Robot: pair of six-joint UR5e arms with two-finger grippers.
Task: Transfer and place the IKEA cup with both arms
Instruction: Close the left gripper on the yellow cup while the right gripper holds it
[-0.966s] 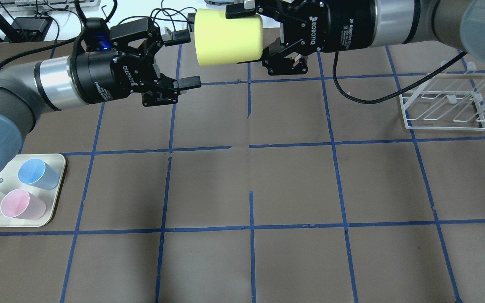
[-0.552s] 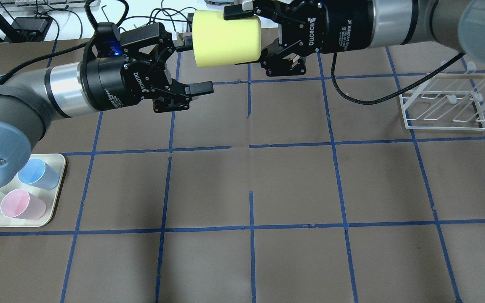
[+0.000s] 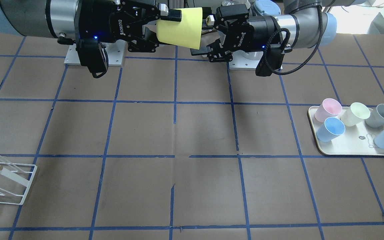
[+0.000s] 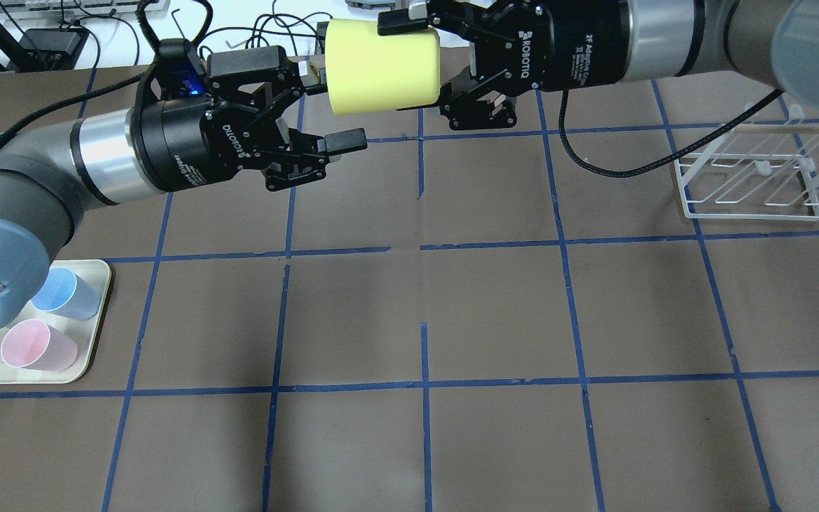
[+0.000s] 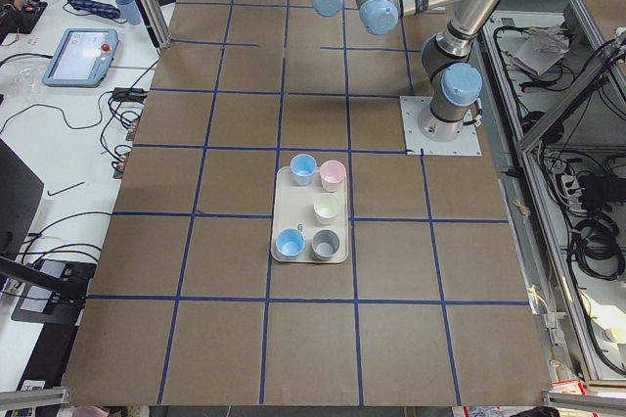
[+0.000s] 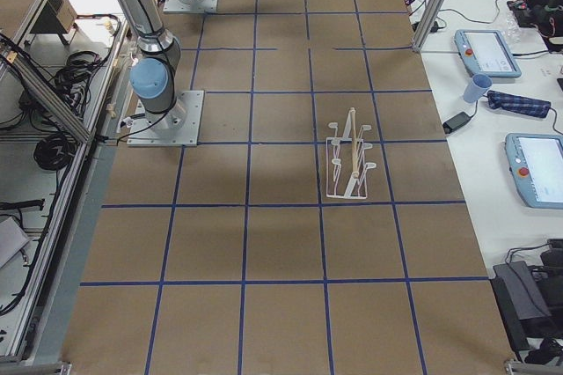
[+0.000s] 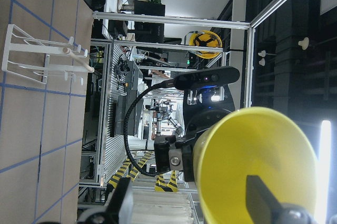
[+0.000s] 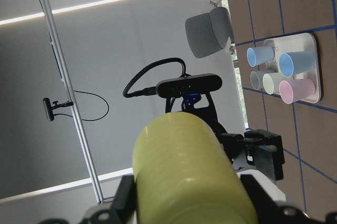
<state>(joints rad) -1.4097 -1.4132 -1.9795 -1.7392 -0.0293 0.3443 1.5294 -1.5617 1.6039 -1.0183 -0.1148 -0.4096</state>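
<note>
The tray shows a cup-sized gap between the light blue cups, so the yellow cup should fit there upright when I lower it.
The bright yellow IKEA cup hangs on its side high above the table's far edge, mouth toward the left arm. My right gripper is shut on its narrow end; it also shows in the front view around the cup. My left gripper is open, its fingertips level with the cup's mouth rim, one finger close beside it. In the left wrist view the cup's open mouth fills the lower right. In the right wrist view the cup sits between the fingers.
A cream tray near the left arm's side holds pink, pale cream, grey and two light blue cups. A white wire rack with a wooden dowel stands at the right side.
My left gripper has moved right and slightly to the front, toward the cup's mouth, still open. The right gripper with the cup has barely moved.
</note>
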